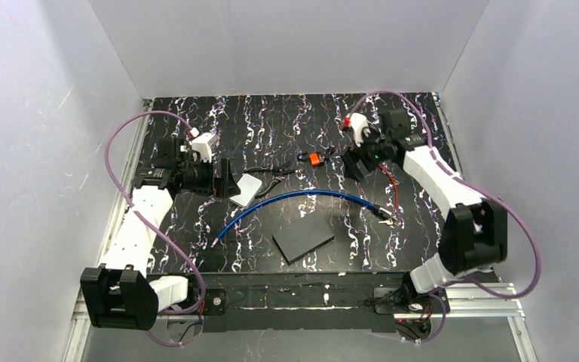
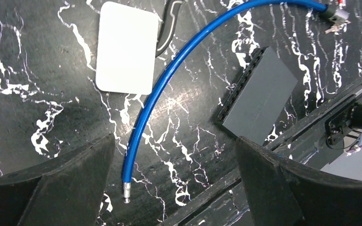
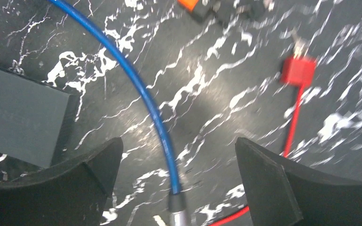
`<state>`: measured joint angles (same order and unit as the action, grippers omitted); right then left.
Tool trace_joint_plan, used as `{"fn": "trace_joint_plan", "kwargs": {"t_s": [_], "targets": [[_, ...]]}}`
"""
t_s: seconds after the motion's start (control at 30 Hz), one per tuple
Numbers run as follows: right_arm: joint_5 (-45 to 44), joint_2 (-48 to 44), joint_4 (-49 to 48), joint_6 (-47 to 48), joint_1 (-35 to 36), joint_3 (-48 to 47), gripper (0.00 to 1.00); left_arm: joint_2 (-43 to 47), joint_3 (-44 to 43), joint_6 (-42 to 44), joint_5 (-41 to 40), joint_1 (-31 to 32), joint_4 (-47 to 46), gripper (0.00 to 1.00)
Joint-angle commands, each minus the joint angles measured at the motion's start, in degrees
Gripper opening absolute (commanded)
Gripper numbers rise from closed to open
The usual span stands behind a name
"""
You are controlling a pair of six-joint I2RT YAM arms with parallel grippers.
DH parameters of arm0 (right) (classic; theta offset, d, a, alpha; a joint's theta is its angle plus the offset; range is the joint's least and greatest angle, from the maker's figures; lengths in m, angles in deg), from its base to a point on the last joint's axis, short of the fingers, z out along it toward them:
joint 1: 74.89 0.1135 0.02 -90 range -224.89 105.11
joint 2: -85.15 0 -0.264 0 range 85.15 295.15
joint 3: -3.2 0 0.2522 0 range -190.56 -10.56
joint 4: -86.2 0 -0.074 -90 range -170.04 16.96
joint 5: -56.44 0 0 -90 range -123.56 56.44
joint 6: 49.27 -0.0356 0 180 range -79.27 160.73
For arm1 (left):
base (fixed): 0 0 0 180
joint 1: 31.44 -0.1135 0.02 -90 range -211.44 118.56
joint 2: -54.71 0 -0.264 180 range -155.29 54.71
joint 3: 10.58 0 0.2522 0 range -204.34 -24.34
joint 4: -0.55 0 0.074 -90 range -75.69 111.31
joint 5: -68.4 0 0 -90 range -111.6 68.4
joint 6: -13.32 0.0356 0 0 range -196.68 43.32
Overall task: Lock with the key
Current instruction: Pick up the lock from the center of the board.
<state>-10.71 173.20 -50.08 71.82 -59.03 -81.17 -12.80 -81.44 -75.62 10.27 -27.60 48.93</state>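
Observation:
My open right gripper is moving toward the orange-and-black item, which lies clear of the blue cable, so I continue to go toward its orange body until the fingers are on both sides of it, and then close.
The lock is a long blue cable lying in an arc across the middle of the table. Its thin metal pin end points at the front left, and its dark end piece lies at the right. A small silvery piece, possibly the key, rests against that dark end. My left gripper hovers open behind the cable's left half; in the left wrist view the left gripper frames the pin end. My right gripper hovers open behind the right half; in the right wrist view the right gripper straddles the cable without touching it.
A white card lies just right of the left gripper. A flat dark grey block sits in front of the cable. An orange-and-black item lies at centre back. A red cord with a red tag runs near the right gripper.

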Motion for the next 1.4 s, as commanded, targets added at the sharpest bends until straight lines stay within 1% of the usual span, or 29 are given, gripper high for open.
{"fn": "trace_joint_plan", "kwargs": {"t_s": [0.0, 0.1, 0.2, 0.27, 0.33, 0.5, 0.6, 0.7, 0.8, 1.03, 1.23, 1.27, 1.3, 1.37], "targets": [[2.4, 8.4, 5.5, 12.5, 3.4, -11.3, 0.99, 1.8, -1.0, 1.4, 7.8, -0.2, -2.2, 0.98], [3.9, 15.8, 12.9, 20.4, 5.8, -20.2, 0.98, 0.9, -2.5, 0.6, 10.0, -0.3, -3.3, 0.98], [3.6, 22.0, 18.0, 26.5, 8.3, -27.6, 0.98, 0.2, -4.4, -0.5, 7.7, -0.3, -4.8, 0.98], [3.1, 24.6, 18.5, 28.6, 9.4, -29.9, 0.98, -0.1, -5.6, -2.5, 5.4, -0.3, -5.5, 0.98], [2.0, 26.5, 17.0, 30.0, 10.1, -30.7, 0.98, -0.5, -6.4, -2.9, 3.9, -0.3, -5.6, 0.98], [-1.9, 30.7, 14.2, 35.4, 11.3, -30.7, 0.98, -0.6, -6.8, -2.2, 3.7, -0.3, -5.4, 0.98], [-1.7, 32.9, 13.6, 36.7, 11.4, -31.8, 0.98, -0.8, -5.6, -1.3, 6.9, -0.3, -6.2, 0.98], [-0.8, 35.4, 13.4, 37.6, 11.4, -33.6, 0.98, -0.9, -4.9, 2.3, 11.1, -0.3, -5.8, 0.98], [-0.5, 37.9, 14.0, 38.6, 11.3, -35.8, 0.97, -0.8, -4.8, 3.8, 13.0, -0.3, -5.0, 0.98], [2.9, 43.9, 16.5, 38.5, 9.7, -42.8, 0.96, -1.3, -6.4, 1.3, 9.5, -0.3, -4.6, 0.98], [6.8, 49.1, 22.7, 39.0, 8.3, -48.6, 0.94, -1.9, -9.4, 0.6, 7.8, -0.4, -2.7, 0.98], [7.8, 49.7, 23.9, 39.3, 8.0, -49.1, 0.93, -2.1, -9.6, 0.9, 9.2, -0.4, -2.6, 0.98], [8.6, 50.1, 25.0, 39.5, 7.8, -49.4, 0.92, -2.3, -9.5, 1.9, 12.7, -0.4, -2.4, 0.98], [9.2, 50.6, 26.7, 40.4, 7.6, -49.1, 0.91, -2.8, -8.9, 4.3, 22.1, -0.4, -2.6, 0.98]]}}
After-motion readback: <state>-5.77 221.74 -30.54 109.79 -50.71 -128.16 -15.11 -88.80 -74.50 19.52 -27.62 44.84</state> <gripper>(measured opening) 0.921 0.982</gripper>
